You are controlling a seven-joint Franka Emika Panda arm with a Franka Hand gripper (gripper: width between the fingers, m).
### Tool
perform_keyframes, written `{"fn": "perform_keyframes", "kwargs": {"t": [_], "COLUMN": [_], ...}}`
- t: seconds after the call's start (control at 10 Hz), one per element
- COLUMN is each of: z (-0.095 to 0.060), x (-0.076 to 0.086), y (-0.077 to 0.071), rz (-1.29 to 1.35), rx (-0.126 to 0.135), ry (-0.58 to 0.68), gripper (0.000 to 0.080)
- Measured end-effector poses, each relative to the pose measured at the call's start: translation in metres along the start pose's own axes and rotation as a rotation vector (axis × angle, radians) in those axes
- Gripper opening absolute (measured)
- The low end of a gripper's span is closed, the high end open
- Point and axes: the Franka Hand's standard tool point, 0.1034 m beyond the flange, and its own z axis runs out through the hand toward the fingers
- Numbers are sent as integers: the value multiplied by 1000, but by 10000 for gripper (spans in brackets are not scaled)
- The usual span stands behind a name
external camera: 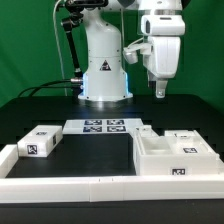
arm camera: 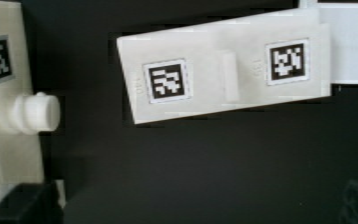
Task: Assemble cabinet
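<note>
The white panel [arm camera: 220, 68] will slide in flat and close the gap when I push it, because the cabinet body is open beside its covered half [external camera: 154, 144].
The cabinet body [external camera: 172, 160], a white box with a black-and-white tag on its front, stands at the exterior view's right with small white pieces on and behind it. A separate white tagged panel piece [external camera: 40, 142] lies at the left. My gripper [external camera: 160, 90] hangs high above the table, over the area behind the cabinet body, holding nothing. In the wrist view a white panel with two tags [arm camera: 220, 75] and a white piece with a round knob [arm camera: 19, 115] lie on the black table below. My gripper [arm camera: 194, 210] is open, its dark fingertips [arm camera: 23, 205] far apart at the frame's corners.
The marker board [external camera: 104, 126] lies flat in front of the robot base [external camera: 103, 75]. A long low white border rail [external camera: 90, 186] runs along the front and up the left side. Black cables trail behind the base on the left.
</note>
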Motion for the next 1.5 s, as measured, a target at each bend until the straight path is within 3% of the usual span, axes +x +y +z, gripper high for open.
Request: {"fn": "perform_keyframes", "kwargs": {"t": [1.2, 1.5], "z": [69, 75], "x": [-16, -15], "y": [-10, -14], "rz": [-18, -12], "rx": [104, 119], "ry": [88, 94], "gripper": [796, 796]}}
